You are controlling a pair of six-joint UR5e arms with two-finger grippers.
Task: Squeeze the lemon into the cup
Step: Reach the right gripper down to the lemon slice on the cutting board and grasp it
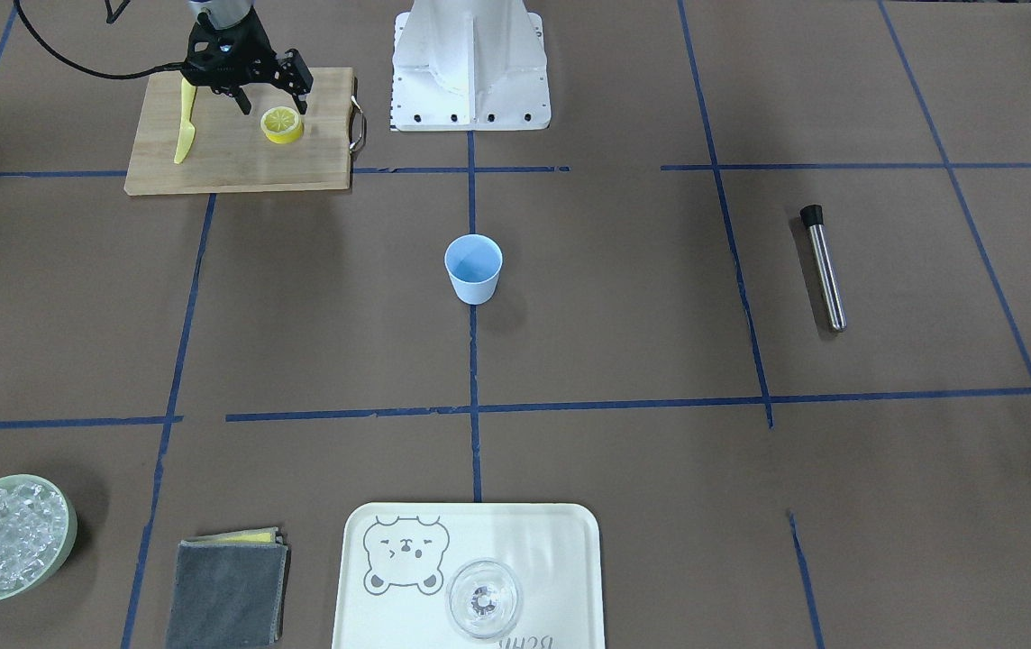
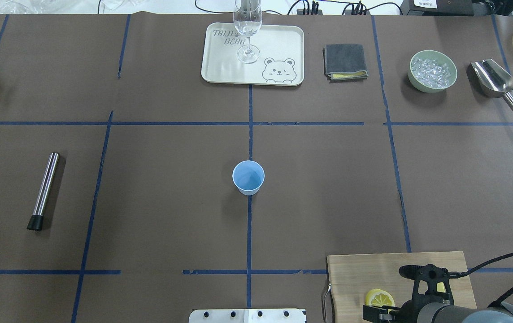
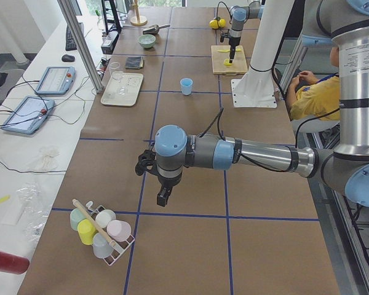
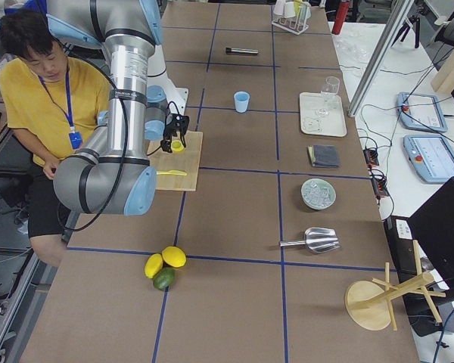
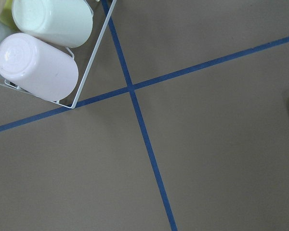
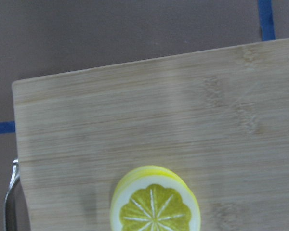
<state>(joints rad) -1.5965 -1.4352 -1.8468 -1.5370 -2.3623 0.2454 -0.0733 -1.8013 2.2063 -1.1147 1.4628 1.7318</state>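
I expect the lemon's top slice (image 1: 282,119) to come free when I lift it and leave another slice on the board, because a yellow rim (image 6: 148,168) sticks out under the top slice.
The lemon (image 1: 282,124) lies flat on a wooden cutting board (image 1: 236,158) at the robot's right; it looks like two slices stacked. It also shows in the right wrist view (image 6: 155,204) and the overhead view (image 2: 379,298). My right gripper (image 1: 272,102) hangs just above the board with its fingers spread, open and empty, beside the lemon. The light-blue cup (image 1: 473,268) stands upright and empty at the table's middle (image 2: 248,177). My left gripper (image 3: 163,187) hovers over the table's far left end; I cannot tell if it is open or shut.
A yellow knife (image 1: 184,122) lies on the board. A metal muddler (image 1: 823,268), a tray (image 1: 407,622) with a clear glass (image 1: 483,598), a grey cloth (image 1: 227,590) and a bowl of ice (image 1: 6,538) are on the table. A cup rack (image 3: 101,230) sits near the left gripper.
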